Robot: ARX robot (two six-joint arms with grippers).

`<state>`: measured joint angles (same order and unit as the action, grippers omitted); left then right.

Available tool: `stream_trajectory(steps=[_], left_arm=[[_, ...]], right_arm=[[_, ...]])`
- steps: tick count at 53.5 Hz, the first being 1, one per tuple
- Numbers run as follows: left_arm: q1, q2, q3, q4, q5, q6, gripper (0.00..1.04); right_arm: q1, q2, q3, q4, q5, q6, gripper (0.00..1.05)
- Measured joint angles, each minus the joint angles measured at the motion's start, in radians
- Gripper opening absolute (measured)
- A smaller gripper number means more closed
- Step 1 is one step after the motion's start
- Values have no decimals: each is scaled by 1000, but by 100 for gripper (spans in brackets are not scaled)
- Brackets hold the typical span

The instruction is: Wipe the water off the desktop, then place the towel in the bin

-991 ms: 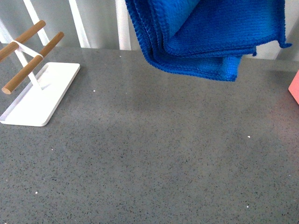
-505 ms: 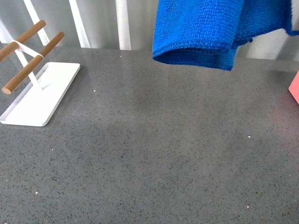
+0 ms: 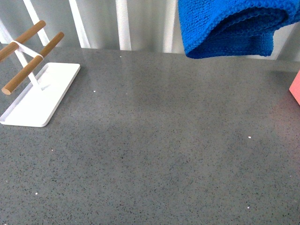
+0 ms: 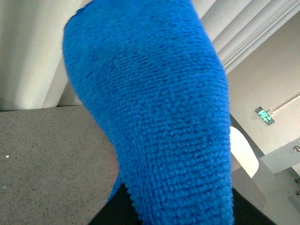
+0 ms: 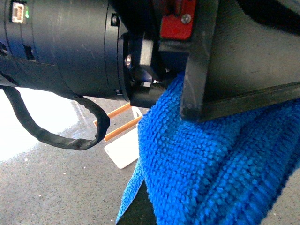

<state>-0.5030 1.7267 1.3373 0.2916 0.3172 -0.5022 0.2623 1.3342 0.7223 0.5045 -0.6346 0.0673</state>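
A thick fold (image 5: 211, 159) is bunched together at my right gripper, so I expect the blue towel (image 4: 154, 103) to stay bunched up when I carry it to the bin.
The blue towel (image 3: 229, 28) hangs folded in the air at the top right of the front view, above the far part of the dark grey speckled desktop (image 3: 154, 150). Neither gripper shows in the front view. In the left wrist view the towel (image 4: 159, 122) fills the middle and hides the jaws, with the desktop (image 4: 47, 154) below. In the right wrist view my left gripper (image 5: 190, 110) is shut on the towel (image 5: 211, 173), close in front of the camera. My right gripper is shut on the towel, and the towel covers most of it.
A white tray base (image 3: 40, 96) with wooden rods (image 3: 33, 65) on a stand sits at the left of the desktop and also shows in the right wrist view (image 5: 123, 149). A pink object (image 3: 296, 91) pokes in at the right edge. Pale vertical slats stand behind the desktop.
The towel has moved to the right and upward in the front view, and less of it hangs into the frame. The tray and rods have not moved.
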Motion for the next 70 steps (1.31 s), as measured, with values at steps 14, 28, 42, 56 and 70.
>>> stream_trajectory(steps=[14, 28, 42, 56, 70], left_arm=[[26, -1, -19, -15, -2, 4, 62], [71, -50, -97, -16, 10, 66, 97], [202, -181, -333, 42, 52, 161, 98], [320, -306, -565, 82, 105, 212, 98], [509, -614, -839, 44, 264, 291, 98]], right_arm=[[-33, -9, 0, -2, -6, 2, 4], [-46, -11, 0, -5, -11, 5, 4], [-70, -30, -26, 12, 8, 28, 4], [-83, -45, -43, 27, 18, 42, 4], [-89, -45, -59, 27, 24, 38, 4]])
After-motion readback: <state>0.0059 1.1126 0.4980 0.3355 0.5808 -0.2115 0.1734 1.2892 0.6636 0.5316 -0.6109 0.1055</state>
